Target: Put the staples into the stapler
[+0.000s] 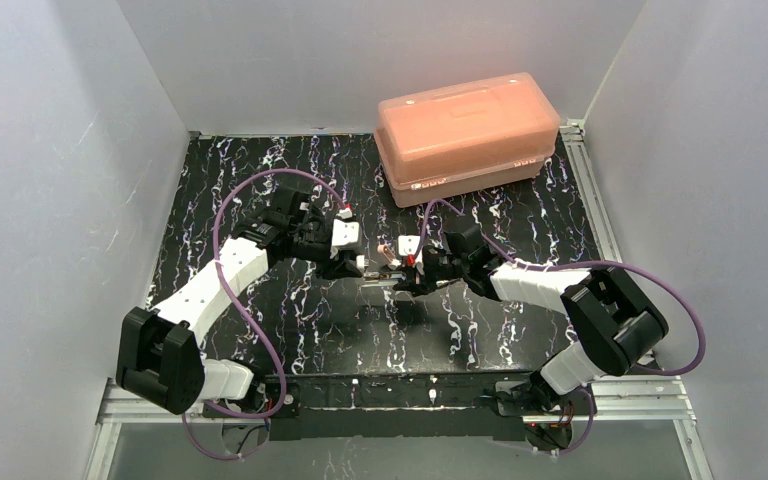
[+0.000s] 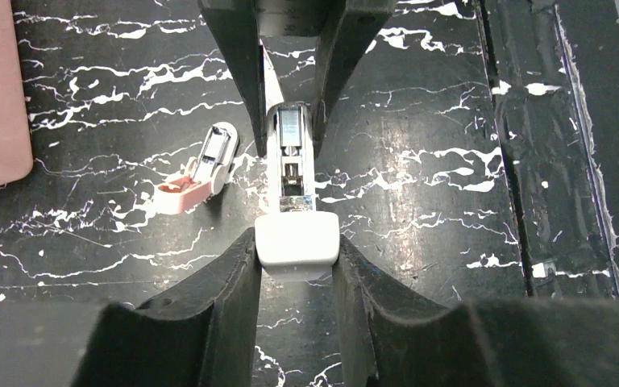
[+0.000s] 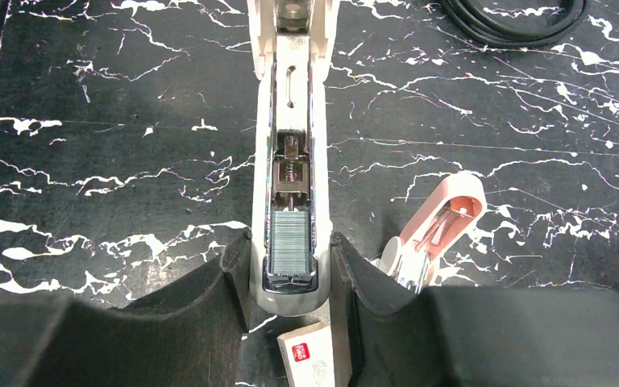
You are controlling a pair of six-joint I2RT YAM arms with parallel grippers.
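Observation:
I should keep my left gripper folding the stapler's rounded white end until it covers the channel (image 2: 292,165), since the strip of staples (image 3: 290,243) lies flat in the silvery channel.
The white stapler (image 2: 297,235) lies opened out flat between my two grippers, just above the black marbled table. Its rounded white end sits between the pads of my left gripper (image 2: 297,248), which is shut on it. In the right wrist view my right gripper (image 3: 290,262) is shut on the other end of the stapler (image 3: 290,97). There the silvery channel faces up, and a strip of staples (image 3: 292,242) lies in it against the front end. From above, both grippers meet at the stapler (image 1: 388,282) mid-table.
A small pinkish-tan stapler (image 3: 439,226), opened, lies on the table just right of my right fingers, and shows left of the white stapler in the left wrist view. A small whitish packet (image 3: 313,355) lies under my right gripper. An orange lidded box (image 1: 465,135) stands at the back. A black cable (image 3: 516,20) loops nearby.

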